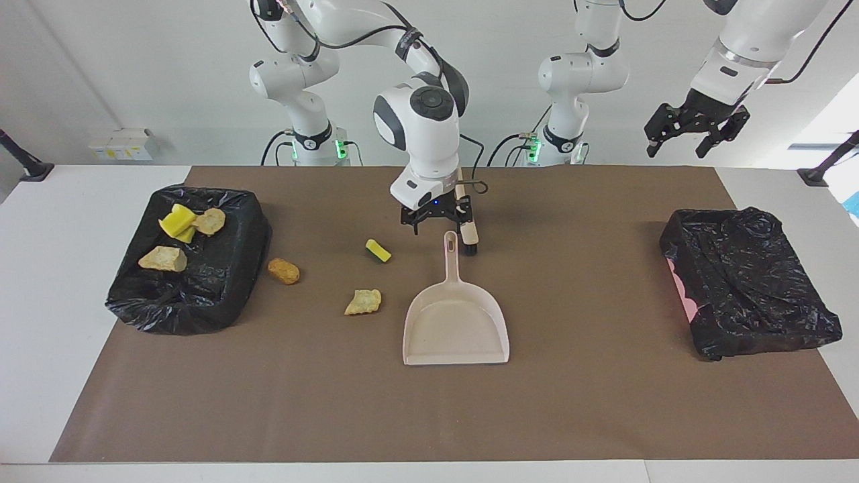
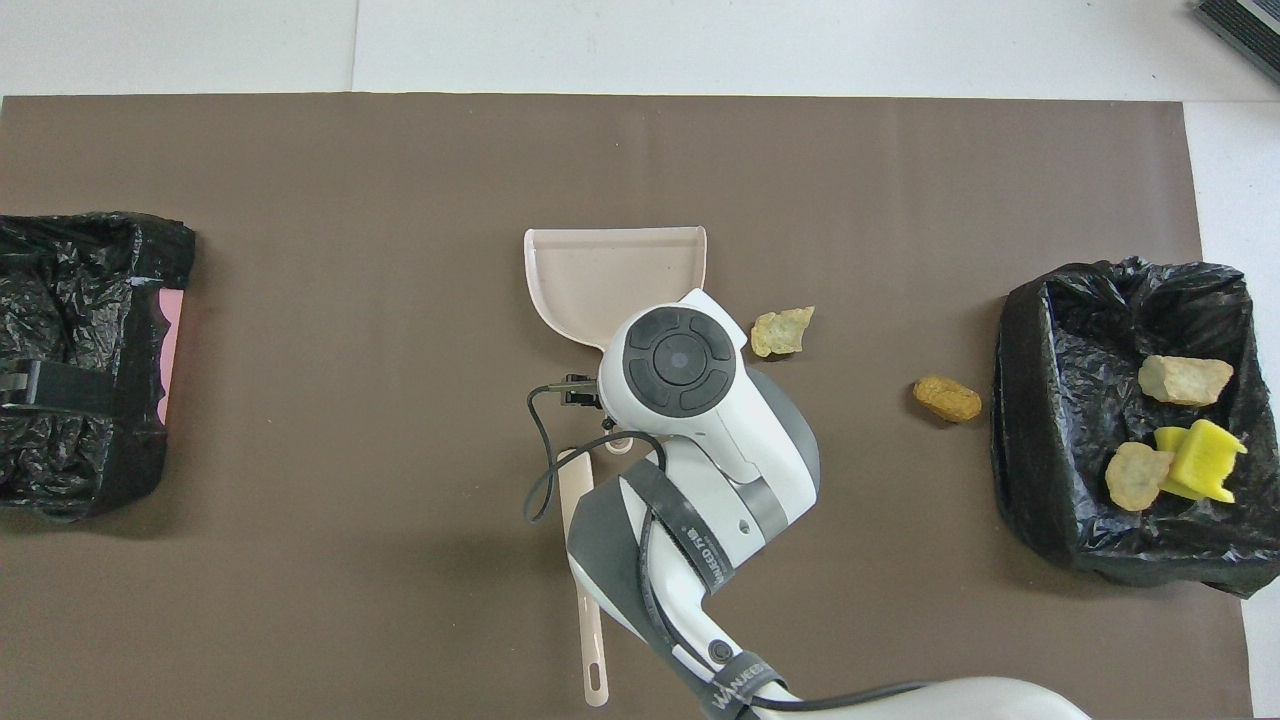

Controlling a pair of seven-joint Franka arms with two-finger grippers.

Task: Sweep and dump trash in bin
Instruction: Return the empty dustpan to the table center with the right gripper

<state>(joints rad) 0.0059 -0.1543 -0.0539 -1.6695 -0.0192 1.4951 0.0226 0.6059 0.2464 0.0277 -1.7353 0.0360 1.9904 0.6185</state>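
My right gripper should move back next, because the beige brush's handle (image 2: 589,618) lies clear of the dustpan and the handle's end points toward the robots. The gripper should go on until it straddles that end (image 2: 594,672).
The beige dustpan (image 1: 456,325) (image 2: 600,270) lies flat mid-mat, its handle pointing toward the robots. My right gripper (image 1: 436,225) hangs open just above the handle's tip, holding nothing; in the overhead view its own arm hides it. Loose trash lies on the mat beside the pan: a yellow sponge block (image 1: 378,251), a beige lump (image 1: 363,302) (image 2: 782,331) and an orange-brown lump (image 1: 284,271) (image 2: 946,398). The black-lined bin (image 1: 201,302) (image 2: 1020,400) at the right arm's end holds a yellow sponge (image 1: 178,223) and two beige lumps. My left gripper (image 1: 674,151) waits open, high at the left arm's end.
The beige brush (image 1: 468,236) (image 2: 592,640) lies beside the dustpan's handle, black bristles toward the pan. A second black-bagged bin (image 1: 748,282) (image 2: 80,360) sits at the left arm's end. A brown mat (image 1: 604,402) covers the table.
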